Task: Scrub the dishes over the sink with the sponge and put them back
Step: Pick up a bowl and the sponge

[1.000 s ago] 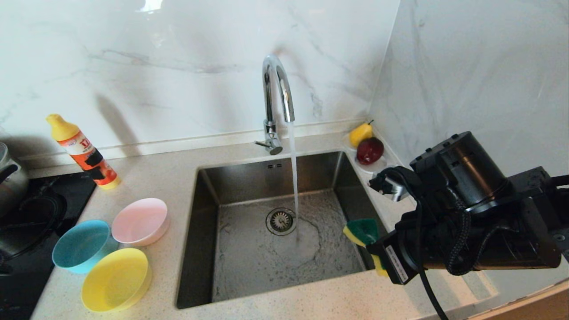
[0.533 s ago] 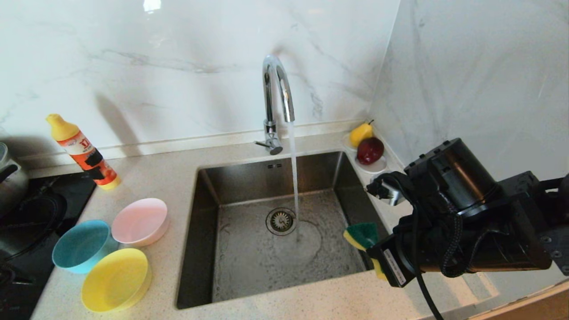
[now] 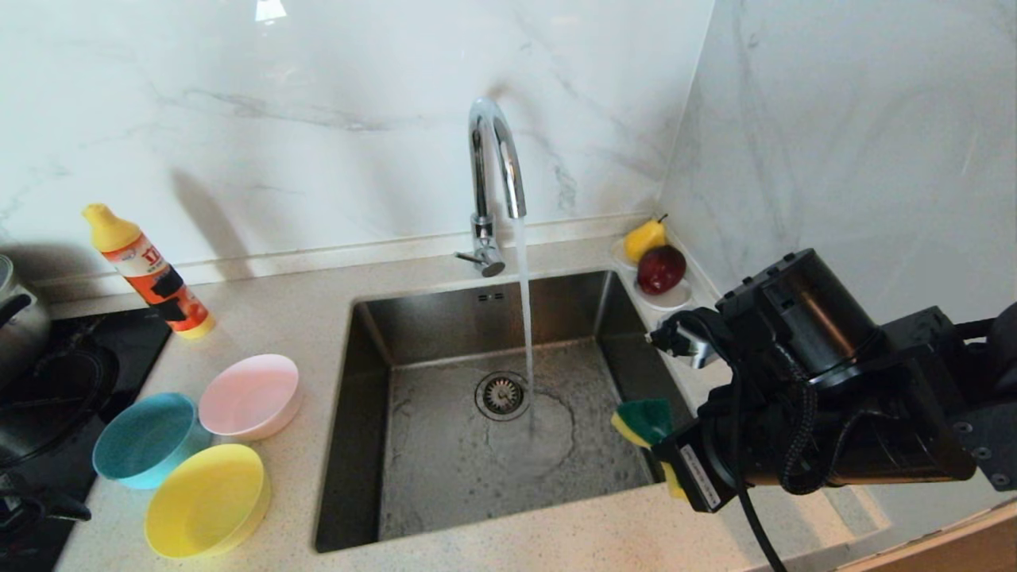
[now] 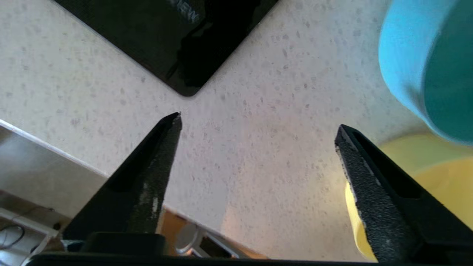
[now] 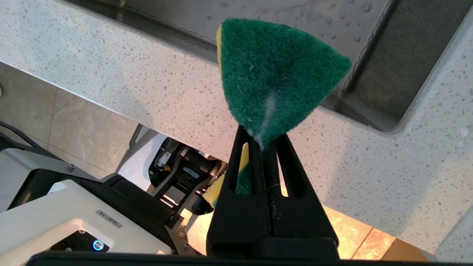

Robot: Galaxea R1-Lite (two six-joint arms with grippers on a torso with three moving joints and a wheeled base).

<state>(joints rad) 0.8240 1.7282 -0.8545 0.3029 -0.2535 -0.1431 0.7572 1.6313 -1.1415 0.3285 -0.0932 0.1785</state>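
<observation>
Both fingers of my left gripper hang next to the yellow bowl (image 3: 208,501), short of the blue bowl. Next, I move over and straddle the blue bowl's rim (image 3: 101,462).
Three bowls stand together on the counter left of the sink (image 3: 361,429): pink (image 3: 249,396), blue (image 3: 145,438) and yellow (image 3: 206,500). My left gripper (image 4: 259,122) hangs open over bare counter beside them, with nothing between its fingers. In its wrist view the blue bowl (image 4: 425,74) and the yellow bowl (image 4: 417,177) lie just past one finger. My right gripper (image 5: 263,140) is shut on the sponge (image 5: 273,74), green face showing. It holds the sponge (image 3: 643,421) at the sink's front right corner, above the rim.
Water runs from the chrome faucet (image 3: 493,159) onto the sink floor near the drain (image 3: 502,395). An orange detergent bottle (image 3: 151,274) stands at the back left. A black cooktop (image 3: 48,397) with a steel pot (image 3: 16,318) lies far left. A saucer with fruit (image 3: 655,274) sits back right.
A dark part of my left arm has edged into the head view at the lower left. The right arm with the sponge has barely shifted. The bowls have not moved.
</observation>
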